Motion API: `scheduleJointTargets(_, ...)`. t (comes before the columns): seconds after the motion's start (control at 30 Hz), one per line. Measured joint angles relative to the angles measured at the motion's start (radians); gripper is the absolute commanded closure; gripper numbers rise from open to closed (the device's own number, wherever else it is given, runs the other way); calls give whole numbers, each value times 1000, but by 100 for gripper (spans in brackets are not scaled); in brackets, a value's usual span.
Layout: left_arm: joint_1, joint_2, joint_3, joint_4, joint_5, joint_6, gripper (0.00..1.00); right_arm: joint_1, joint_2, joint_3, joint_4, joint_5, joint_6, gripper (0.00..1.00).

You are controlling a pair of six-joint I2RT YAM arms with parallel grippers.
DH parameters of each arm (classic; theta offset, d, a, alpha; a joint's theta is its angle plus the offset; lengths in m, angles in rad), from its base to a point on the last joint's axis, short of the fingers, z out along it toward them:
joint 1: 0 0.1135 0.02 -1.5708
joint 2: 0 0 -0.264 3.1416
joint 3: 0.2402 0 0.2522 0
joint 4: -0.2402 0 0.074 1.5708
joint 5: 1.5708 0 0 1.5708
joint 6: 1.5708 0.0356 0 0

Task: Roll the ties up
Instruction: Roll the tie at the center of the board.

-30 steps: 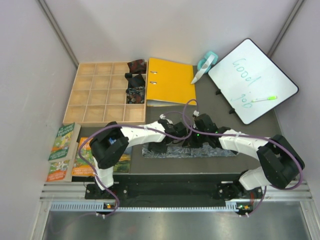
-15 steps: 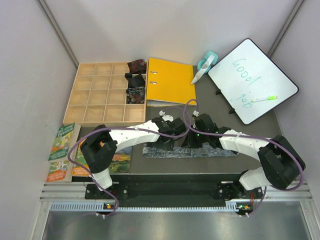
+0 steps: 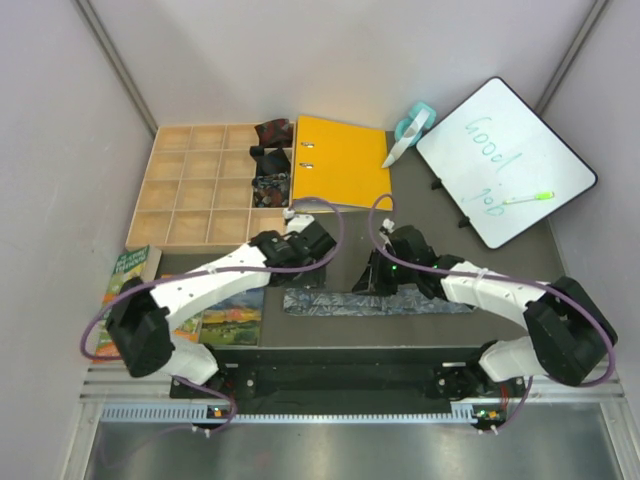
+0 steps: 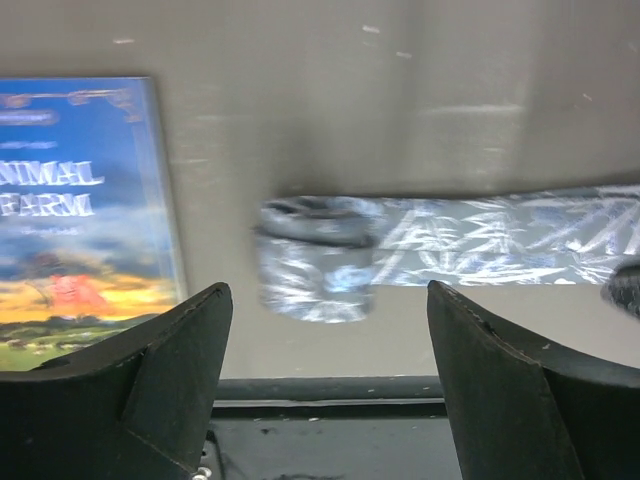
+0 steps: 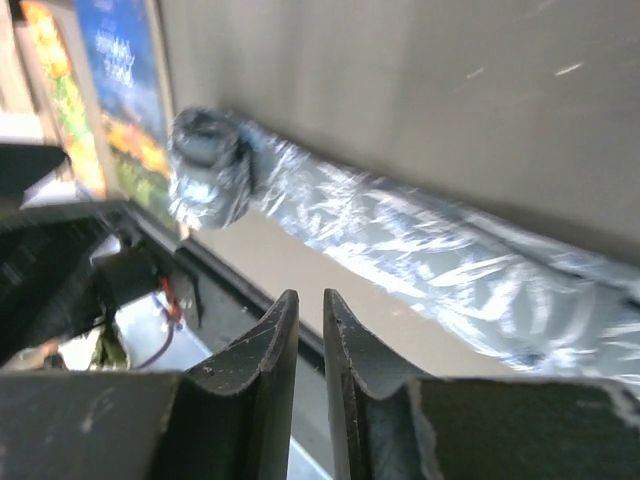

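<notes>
The short roll juts crooked (image 4: 318,298) past the tie's front edge, so next my right gripper steadies the roll's inner side (image 4: 368,250) before my left gripper takes the roll.
A silvery grey-blue tie (image 3: 385,300) lies flat across the dark mat near the front edge. Its left end is turned into a short roll (image 4: 315,255), which also shows in the right wrist view (image 5: 210,170). My left gripper (image 3: 308,262) is open and empty (image 4: 328,300), held above and just behind that rolled end. My right gripper (image 3: 372,280) hovers over the tie's middle; its jaws (image 5: 309,296) are nearly together with nothing between them. Three small rolled ties sit in the wooden organiser (image 3: 195,195): dark red (image 3: 273,131), black (image 3: 270,160) and dark speckled (image 3: 269,190).
A yellow binder (image 3: 343,160) lies behind the tie. A whiteboard (image 3: 505,160) with a green marker (image 3: 528,198) is at the right, and a tape dispenser (image 3: 412,128) at the back. Books (image 3: 128,300) lie at the left; one (image 4: 80,210) is beside the tie's rolled end.
My left gripper has lifted off the tie and pulled back, its elbow swinging out to the left. The tie's rolled left end is uncovered. The right arm has barely moved.
</notes>
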Motion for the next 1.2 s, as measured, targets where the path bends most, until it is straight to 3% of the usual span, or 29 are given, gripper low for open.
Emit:
scheduleJointTargets(0.2, 180, -240, -166, 45, 71, 42, 21, 104, 52, 74, 18, -6, 55, 83)
scheduleJointTargets(0.37, 260, -381, -268, 65, 118, 62, 21, 192, 171, 216, 35, -3, 86, 84)
scheduleJointTargets(0.6, 307, -430, -330, 102, 171, 69, 23, 244, 330, 361, 63, -19, 116, 84)
scheduleJointTargets(1.2, 324, -459, -390, 171, 223, 69, 24, 244, 448, 367, 96, -48, 118, 87)
